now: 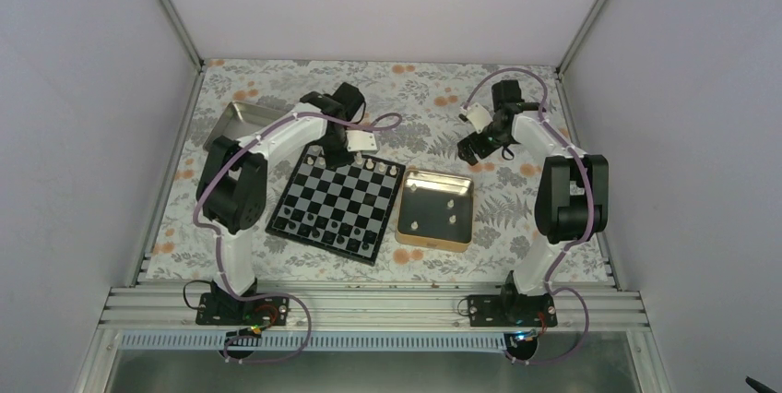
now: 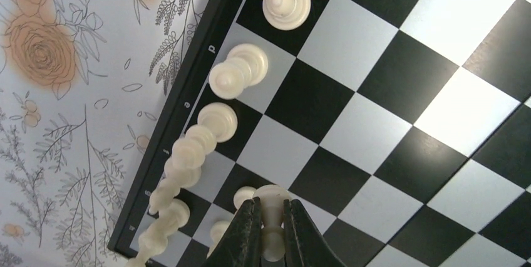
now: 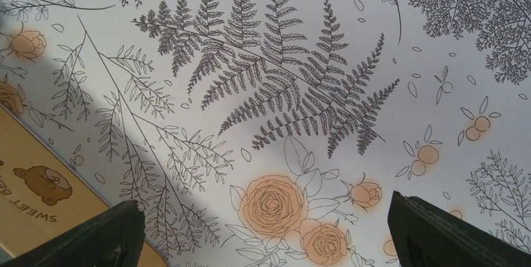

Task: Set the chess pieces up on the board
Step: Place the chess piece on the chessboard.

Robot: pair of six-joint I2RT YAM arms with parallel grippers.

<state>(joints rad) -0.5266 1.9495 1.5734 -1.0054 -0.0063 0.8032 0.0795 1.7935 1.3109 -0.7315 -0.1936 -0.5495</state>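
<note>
I should go on lowering the white pawn (image 2: pixel 272 193) with my left gripper until its base stands on the pale grey square in front (image 2: pixel 277 149) of e, because the pawn is upright and that square is free.
The black and pale grey board (image 1: pixel 337 204) lies left of centre on the table. Several white pieces stand along its far row (image 1: pixel 369 164), and small dark chessmen stand along its near rows. In the left wrist view, white pieces (image 2: pixel 238 69) line the lettered edge of the board (image 2: pixel 401 85). My left gripper (image 2: pixel 271 217) is shut on a white pawn (image 2: pixel 273 199) and holds it over the second row, next to another pawn (image 2: pixel 243 197). My right gripper (image 3: pixel 266 232) is open and empty above the floral cloth, beside the gold tin (image 3: pixel 37 198).
The gold tin (image 1: pixel 435 209) right of the board holds four white pieces. A silver tin (image 1: pixel 242 116) sits at the far left, partly behind the left arm. The floral cloth (image 1: pixel 516 218) covers the table, with grey walls on three sides.
</note>
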